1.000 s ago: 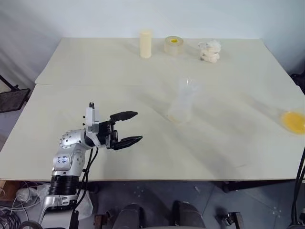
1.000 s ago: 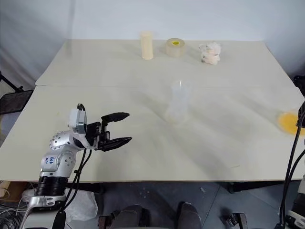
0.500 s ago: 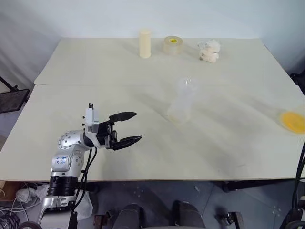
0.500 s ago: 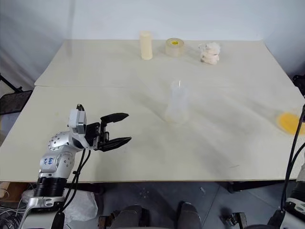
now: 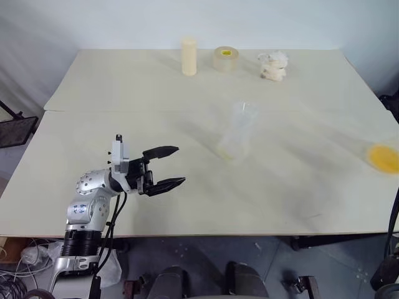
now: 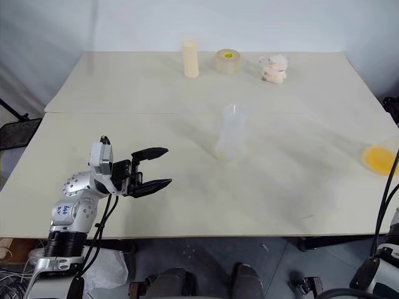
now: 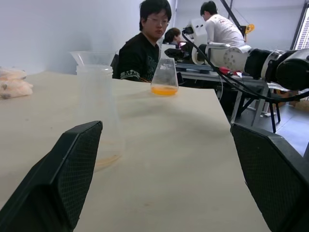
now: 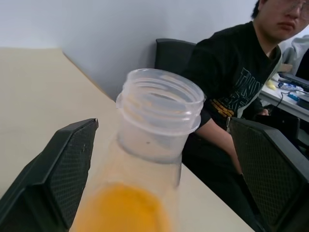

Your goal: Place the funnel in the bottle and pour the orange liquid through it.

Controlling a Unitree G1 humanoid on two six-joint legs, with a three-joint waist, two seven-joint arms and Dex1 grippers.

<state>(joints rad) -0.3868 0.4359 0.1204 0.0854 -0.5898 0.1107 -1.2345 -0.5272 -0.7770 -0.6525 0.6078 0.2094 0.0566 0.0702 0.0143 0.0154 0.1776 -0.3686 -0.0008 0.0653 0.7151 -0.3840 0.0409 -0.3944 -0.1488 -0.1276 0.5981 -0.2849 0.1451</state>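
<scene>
I keep moving my right gripper forward, as the flask's neck (image 8: 153, 140) is between its open fingers and the way is clear, and close it just below the flask's threaded rim (image 8: 150, 148).
The translucent bottle (image 5: 237, 134) stands upright mid-table, and the clear funnel (image 7: 92, 58) sits in its neck. The orange liquid (image 5: 382, 157) pools in the base of a clear flask (image 8: 159, 121) at the table's right edge. My right gripper (image 8: 159, 164) is open. One of its fingers (image 8: 53, 179) stands on each side of that flask's threaded neck, with gaps showing. My left gripper (image 5: 181, 164) hovers open and empty over the front left of the table. It points toward the bottle, well short of it.
A cream cylinder (image 5: 189, 56), a tape roll (image 5: 225, 58) and a crumpled white wad (image 5: 273, 65) line the far edge. A seated person (image 7: 145, 46) is just beyond the table's right edge. A black cable (image 6: 389, 187) hangs there.
My left gripper, the bottle and the flask have kept their places. At the right edge the black cable has swung outward as the right arm shifted.
</scene>
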